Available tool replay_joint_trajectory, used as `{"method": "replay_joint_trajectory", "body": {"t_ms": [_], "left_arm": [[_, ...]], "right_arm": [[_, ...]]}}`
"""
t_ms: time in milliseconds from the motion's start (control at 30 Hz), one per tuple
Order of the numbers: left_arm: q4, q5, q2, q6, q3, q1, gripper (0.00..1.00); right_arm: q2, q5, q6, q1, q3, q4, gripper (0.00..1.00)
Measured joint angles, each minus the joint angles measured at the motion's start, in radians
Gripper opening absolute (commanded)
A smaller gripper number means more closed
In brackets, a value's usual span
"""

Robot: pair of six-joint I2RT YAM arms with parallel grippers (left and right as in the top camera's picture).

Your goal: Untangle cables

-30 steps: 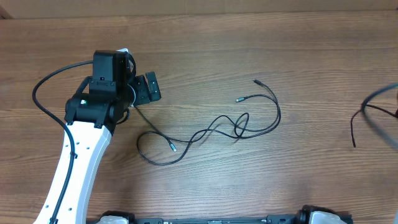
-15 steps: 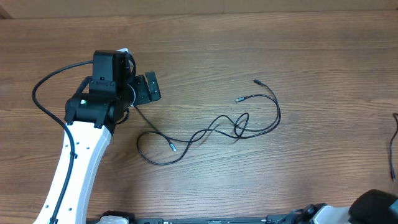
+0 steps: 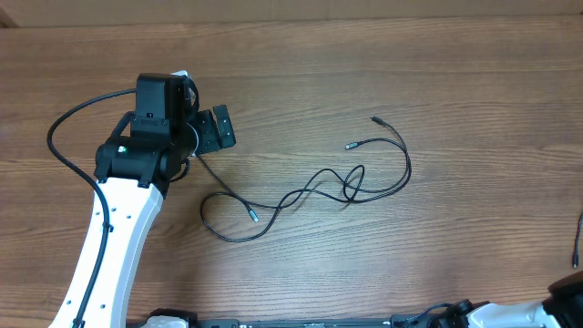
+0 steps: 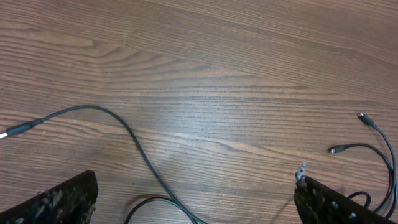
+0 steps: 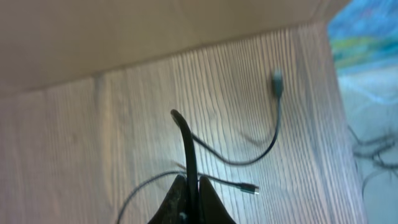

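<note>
I should keep lowering the separate black cable [image 3: 577,241] with my right gripper to the open wood [image 3: 554,205] and let go of it there, because it is clear of the crossing loops.
Thin black cables [image 3: 310,191] lie in loose crossing loops mid-table, with plug tips [image 3: 375,119] at the far right end. My left gripper [image 3: 217,130] hovers open over their left end. In the left wrist view its fingers [image 4: 62,200] stand wide apart, with a cable strand [image 4: 134,140] on the wood between them and my left gripper [image 4: 194,185] empty. My right gripper [image 5: 191,180] is shut on a separate black cable [image 5: 185,140] that arcs up from the fingertips. That cable's plug ends [image 5: 277,81] lie on the table beyond.
The table's right edge [image 5: 339,87] shows in the right wrist view, with floor beyond it. A short piece of cable [image 3: 577,239] shows at the overhead's right edge, above the right arm [image 3: 567,296] in the bottom right corner.
The right arm has swung from the right edge down to the bottom right corner, taking its cable with it. The left arm and the mid-table cables have not moved.
</note>
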Motion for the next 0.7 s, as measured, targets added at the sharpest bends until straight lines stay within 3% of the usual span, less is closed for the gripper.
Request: {"method": "replay_joint_trajectory", "body": {"t_ms": [467, 700], "left_arm": [[0.000, 0.000, 0.000, 0.000, 0.000, 0.000, 1.00], [0.000, 0.000, 0.000, 0.000, 0.000, 0.000, 1.00]], "right_arm": [[0.060, -0.111, 0.034, -0.005, -0.249, 0.197, 0.04], [0.060, -0.121, 0.070, -0.005, -0.373, 0.289, 0.20]]}}
